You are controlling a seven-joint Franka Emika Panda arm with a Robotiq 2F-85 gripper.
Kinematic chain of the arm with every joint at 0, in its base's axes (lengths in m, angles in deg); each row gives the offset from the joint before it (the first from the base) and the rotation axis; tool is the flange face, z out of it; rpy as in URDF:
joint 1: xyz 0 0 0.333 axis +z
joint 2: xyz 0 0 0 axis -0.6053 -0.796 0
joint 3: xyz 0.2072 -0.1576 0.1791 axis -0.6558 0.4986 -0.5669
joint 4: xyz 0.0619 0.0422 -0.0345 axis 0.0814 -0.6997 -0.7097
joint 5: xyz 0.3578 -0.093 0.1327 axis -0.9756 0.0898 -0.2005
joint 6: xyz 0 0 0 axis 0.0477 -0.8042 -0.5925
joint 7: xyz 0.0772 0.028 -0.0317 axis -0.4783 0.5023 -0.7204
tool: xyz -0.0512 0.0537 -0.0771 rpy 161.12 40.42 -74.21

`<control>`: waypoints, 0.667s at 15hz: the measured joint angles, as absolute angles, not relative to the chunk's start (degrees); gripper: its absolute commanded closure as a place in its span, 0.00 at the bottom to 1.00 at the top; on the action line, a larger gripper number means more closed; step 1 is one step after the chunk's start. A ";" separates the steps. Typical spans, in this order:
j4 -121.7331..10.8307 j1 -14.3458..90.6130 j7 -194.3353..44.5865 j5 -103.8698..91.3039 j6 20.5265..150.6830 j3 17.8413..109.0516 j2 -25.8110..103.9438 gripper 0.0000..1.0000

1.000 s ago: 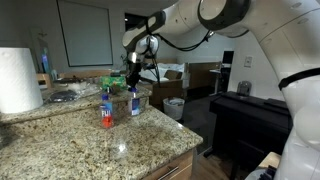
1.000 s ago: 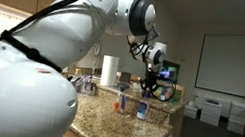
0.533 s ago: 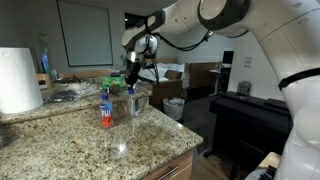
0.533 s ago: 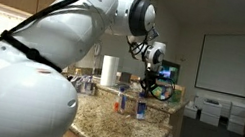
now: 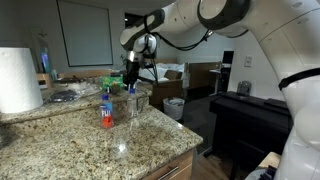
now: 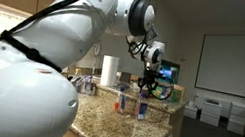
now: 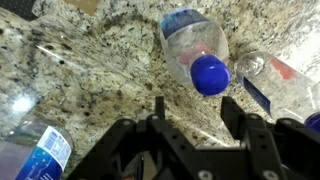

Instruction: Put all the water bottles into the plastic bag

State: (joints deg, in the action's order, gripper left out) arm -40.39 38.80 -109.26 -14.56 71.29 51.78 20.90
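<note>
My gripper's open fingers stop short of the clear water bottle's blue cap (image 7: 210, 74), so I should move them around the blue cap before I close them.
In the wrist view my gripper (image 7: 197, 108) is open, with bare granite between its fingers. A clear water bottle (image 7: 193, 45) with a blue cap stands upright just beyond the fingertips, now let go. A second bottle (image 7: 283, 88), with a red-orange label, stands to its right. A blue-labelled one (image 7: 38, 155) stands at the lower left. In both exterior views the gripper (image 5: 131, 80) (image 6: 147, 81) hangs right above the clear bottle (image 5: 133, 106) (image 6: 141, 107), next to the red-labelled bottle (image 5: 106, 108) (image 6: 123, 101). The pale plastic bag (image 5: 174, 106) sits on the floor past the counter.
A big white paper-towel roll (image 5: 18, 80) stands at the counter's left end. A brown cardboard box (image 5: 163, 92) is behind the bag. The granite counter (image 5: 90, 145) ends in an edge close beside the bottles. A dark cabinet (image 5: 250, 118) stands further off.
The jaws, shut round the clear bottle's top a second ago, have opened and let it go. It now stands free on the counter. The arm has hardly moved.
</note>
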 measured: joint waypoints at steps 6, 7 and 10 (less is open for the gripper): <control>-40.41 38.79 -109.24 -14.56 68.79 52.08 20.90 0.17; -40.41 38.79 -109.23 -14.56 68.01 52.10 20.90 0.25; -40.41 38.79 -109.23 -14.56 65.84 52.11 20.90 0.43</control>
State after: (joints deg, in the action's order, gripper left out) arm -40.41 38.79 -109.23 -14.56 65.84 52.11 20.90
